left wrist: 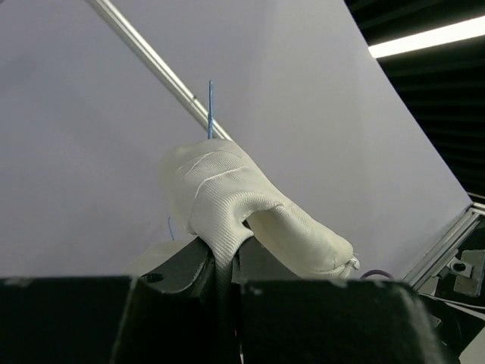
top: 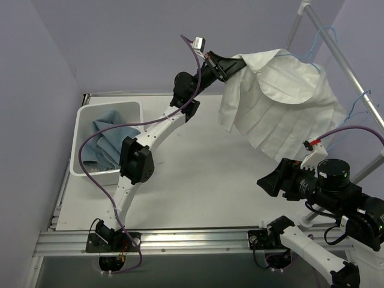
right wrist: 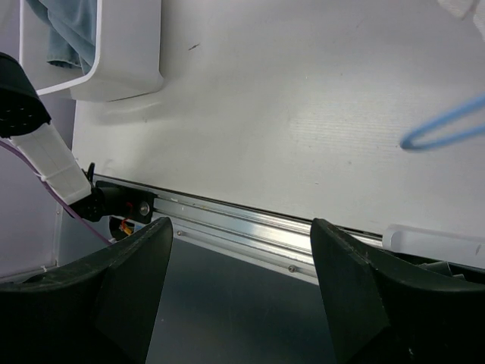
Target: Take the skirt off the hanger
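Note:
With the hanger's hook (top: pixel 327 29) up by the rail, my left gripper should draw the skirt back and down before my right gripper takes the hanger's neck (top: pixel 311 56).
A white pleated skirt (top: pixel 279 102) hangs at the back right, draped from a blue wire hanger (top: pixel 318 45) on the metal rail (top: pixel 348 66). My left gripper (top: pixel 231 65) is raised and shut on the skirt's waistband at its upper left edge. In the left wrist view the jaws pinch a fold of the white fabric (left wrist: pixel 227 197), with the blue hanger wire (left wrist: pixel 210 106) and the rail (left wrist: pixel 151 61) behind it. My right gripper (top: pixel 270 180) is open and empty, raised at the front right. A blue hanger loop (right wrist: pixel 447 125) shows in the right wrist view.
A white bin (top: pixel 90 144) holding blue cloth (top: pixel 108 141) stands at the left of the table. The aluminium rail (top: pixel 192 240) runs along the near edge. The rack's upright posts (top: pixel 294 27) stand at the back right.

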Controlling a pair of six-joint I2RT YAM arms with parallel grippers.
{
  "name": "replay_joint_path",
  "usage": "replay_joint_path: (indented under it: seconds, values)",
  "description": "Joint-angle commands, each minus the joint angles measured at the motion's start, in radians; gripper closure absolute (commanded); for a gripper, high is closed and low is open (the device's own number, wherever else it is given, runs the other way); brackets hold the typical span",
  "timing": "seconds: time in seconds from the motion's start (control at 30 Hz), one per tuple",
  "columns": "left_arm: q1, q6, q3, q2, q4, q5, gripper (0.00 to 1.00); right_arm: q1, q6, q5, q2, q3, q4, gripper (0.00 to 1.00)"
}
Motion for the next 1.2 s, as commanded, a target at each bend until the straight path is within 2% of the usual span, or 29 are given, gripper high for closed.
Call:
replay_joint_path:
  seconds: [0.0, 0.37, 0.47, 0.63, 0.77, 0.97, 1.17]
  values:
    - [0.04, -0.052, -0.064, -0.136, 0.172, -0.069, 0.98, -0.011, -0.019, 0.013, -0.002, 0.012, -0.015, 0.31]
    - [0.092, -0.12, -0.286, -0.22, 0.312, -0.093, 0.98, -0.011, -0.053, -0.012, 0.02, -0.018, 0.023, 0.31]
    - [0.089, -0.155, -0.211, -0.162, 0.315, -0.096, 0.98, -0.011, -0.065, -0.02, 0.028, -0.026, 0.032, 0.3]
    - [0.049, -0.193, 0.061, -0.033, 0.248, -0.087, 0.98, -0.011, -0.074, -0.024, 0.035, -0.032, 0.031, 0.3]
    - [0.029, -0.245, 0.128, 0.042, 0.284, -0.154, 0.98, -0.009, -0.084, -0.02, 0.032, -0.026, 0.015, 0.3]
    - [0.05, -0.278, -0.028, -0.004, 0.418, -0.215, 0.98, -0.008, -0.102, -0.001, 0.035, -0.009, -0.017, 0.3]
    - [0.087, -0.336, -0.107, -0.031, 0.517, -0.244, 0.98, -0.008, -0.119, -0.009, 0.041, -0.026, -0.009, 0.29]
